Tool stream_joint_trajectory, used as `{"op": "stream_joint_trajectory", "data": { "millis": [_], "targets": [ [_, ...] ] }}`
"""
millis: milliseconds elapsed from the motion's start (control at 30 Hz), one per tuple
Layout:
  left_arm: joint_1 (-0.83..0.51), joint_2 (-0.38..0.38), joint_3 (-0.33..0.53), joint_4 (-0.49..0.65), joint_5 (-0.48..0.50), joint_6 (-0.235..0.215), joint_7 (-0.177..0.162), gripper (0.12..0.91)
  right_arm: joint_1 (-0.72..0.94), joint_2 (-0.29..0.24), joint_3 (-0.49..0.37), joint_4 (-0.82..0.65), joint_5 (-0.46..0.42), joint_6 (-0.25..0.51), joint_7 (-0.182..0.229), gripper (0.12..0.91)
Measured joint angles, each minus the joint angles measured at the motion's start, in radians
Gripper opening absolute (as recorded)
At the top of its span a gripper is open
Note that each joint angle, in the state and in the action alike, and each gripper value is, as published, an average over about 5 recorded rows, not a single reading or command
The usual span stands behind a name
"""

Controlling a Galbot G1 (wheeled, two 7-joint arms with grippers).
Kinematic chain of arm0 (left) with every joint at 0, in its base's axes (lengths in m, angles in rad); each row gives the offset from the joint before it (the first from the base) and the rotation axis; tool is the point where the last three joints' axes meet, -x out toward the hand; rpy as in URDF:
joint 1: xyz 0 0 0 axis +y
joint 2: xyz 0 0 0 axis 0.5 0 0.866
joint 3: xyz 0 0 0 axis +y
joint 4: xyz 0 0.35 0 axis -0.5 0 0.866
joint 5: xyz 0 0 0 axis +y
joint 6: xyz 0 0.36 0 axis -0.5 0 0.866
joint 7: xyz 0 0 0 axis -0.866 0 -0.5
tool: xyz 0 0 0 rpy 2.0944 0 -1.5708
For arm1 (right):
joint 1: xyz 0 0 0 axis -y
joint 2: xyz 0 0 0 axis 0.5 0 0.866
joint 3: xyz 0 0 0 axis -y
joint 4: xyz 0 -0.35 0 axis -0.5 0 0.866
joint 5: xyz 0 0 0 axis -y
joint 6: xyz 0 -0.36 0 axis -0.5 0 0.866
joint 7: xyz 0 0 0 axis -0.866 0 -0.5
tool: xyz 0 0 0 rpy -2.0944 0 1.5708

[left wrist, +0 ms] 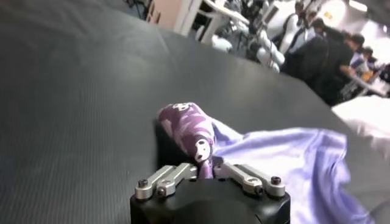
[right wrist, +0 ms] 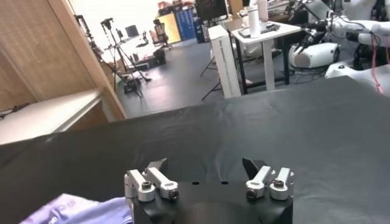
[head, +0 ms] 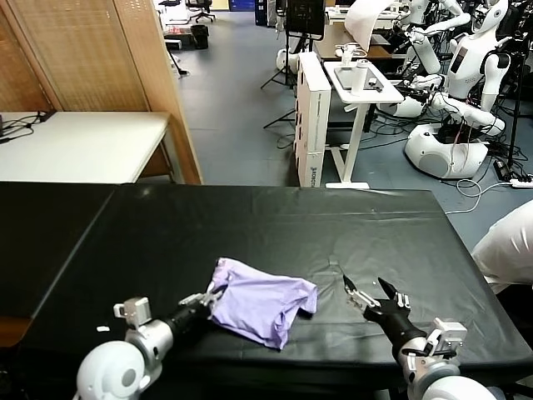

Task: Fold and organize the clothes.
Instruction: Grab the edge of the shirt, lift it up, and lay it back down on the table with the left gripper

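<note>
The T-shirt's printed end (head: 221,272) is on my left gripper's side and the T-shirt's body is at a slant, so I should turn the printed end around toward my right gripper's side (head: 305,262).
A crumpled pale lavender T-shirt (head: 262,304) lies near the front edge of the black table (head: 275,225). My left gripper (head: 210,297) is at the shirt's left edge, shut on a pinched fold of the fabric. In the left wrist view the gripper (left wrist: 206,165) clamps a bunched piece with purple-and-white print (left wrist: 183,125), and the rest of the shirt (left wrist: 292,158) spreads beyond it. My right gripper (head: 370,293) stands open just right of the shirt, apart from it, nothing between its fingers. The right wrist view shows the gripper (right wrist: 205,165) spread wide, with a corner of the shirt (right wrist: 79,210) at one side.
A white desk (head: 83,142) and a wooden partition (head: 141,75) stand beyond the table's far left. White robots (head: 458,92) and a small white stand (head: 358,83) are farther back on the right. A white-clothed person (head: 510,242) is at the table's right edge.
</note>
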State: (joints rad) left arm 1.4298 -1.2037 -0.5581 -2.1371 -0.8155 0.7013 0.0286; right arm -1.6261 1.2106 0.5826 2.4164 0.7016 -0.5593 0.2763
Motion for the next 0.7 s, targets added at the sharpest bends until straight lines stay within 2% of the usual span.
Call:
{"op": "stream_joint_trajectory", "data": {
  "millis": [233,333,500,567,700],
  "targets": [
    [0.010,0.046,-0.125,-0.057,0.086,0.005,-0.017,0.208,0.007,-0.006,0.000,-0.008,0.002,0.003,0.001,0.907],
    [0.016,0.080,-0.205,-0.083,0.168,-0.017,-0.012,0.208,0.013,-0.008,-0.003,-0.014,0.002,0.003,0.001,0.907],
    [0.002,0.156,-0.348,-0.122,0.370,-0.097,0.007,0.208,0.019,-0.008,-0.008,-0.027,0.003,0.004,0.001,0.907],
    [-0.007,0.194,-0.389,-0.136,0.470,-0.115,0.023,0.208,0.019,-0.008,-0.008,-0.030,0.003,0.004,0.001,0.907],
    [0.000,0.246,-0.399,-0.163,0.686,-0.131,0.069,0.208,0.024,-0.009,-0.006,-0.037,0.003,0.006,0.001,0.907]
  ]
}}
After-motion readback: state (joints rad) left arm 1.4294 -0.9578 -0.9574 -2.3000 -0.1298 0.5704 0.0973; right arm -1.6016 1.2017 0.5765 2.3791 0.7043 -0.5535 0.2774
